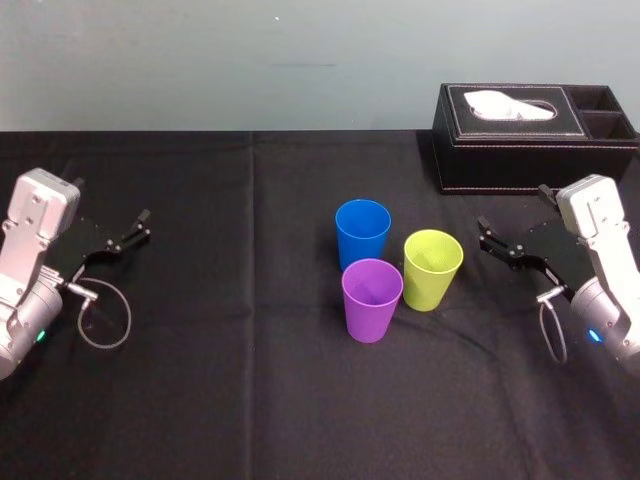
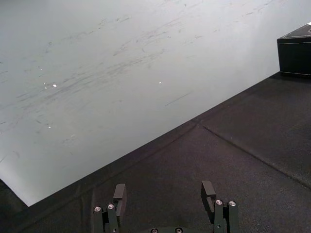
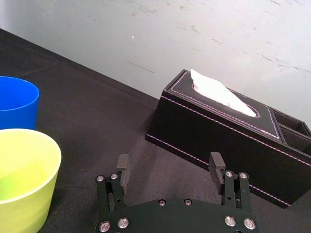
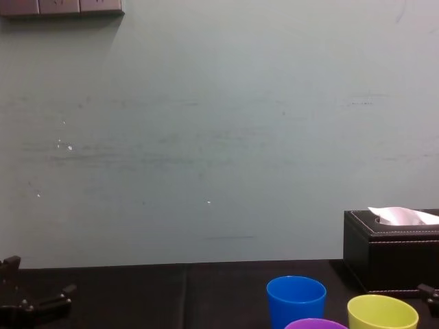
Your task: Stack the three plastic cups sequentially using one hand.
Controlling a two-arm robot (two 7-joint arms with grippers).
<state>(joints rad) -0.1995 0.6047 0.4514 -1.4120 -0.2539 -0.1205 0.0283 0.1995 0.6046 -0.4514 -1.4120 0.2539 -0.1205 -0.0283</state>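
Observation:
The yellow-green cup (image 4: 383,312) narrows (image 3: 47,196) down to its base. It will go deep into the blue cup when I lower it, and a part below its rim will still show.
Three cups stand upright and close together at the table's middle: a blue cup (image 1: 362,232) farthest back, a yellow-green cup (image 1: 432,268) to its right and a purple cup (image 1: 372,299) nearest me. None sits inside another. My right gripper (image 1: 487,236) hangs open and empty to the right of the yellow-green cup (image 3: 22,177), apart from it, its fingers (image 3: 122,170) spread wide. The blue cup (image 3: 15,102) stands beyond. At the table's left side my left gripper (image 1: 140,225) stays open and empty, far from the cups.
A black tissue box (image 1: 530,135) with a white tissue stands at the back right, just behind the right gripper. A black cloth (image 1: 250,400) covers the table, with bare room in front of the cups and between them and the left arm. A pale wall rises behind.

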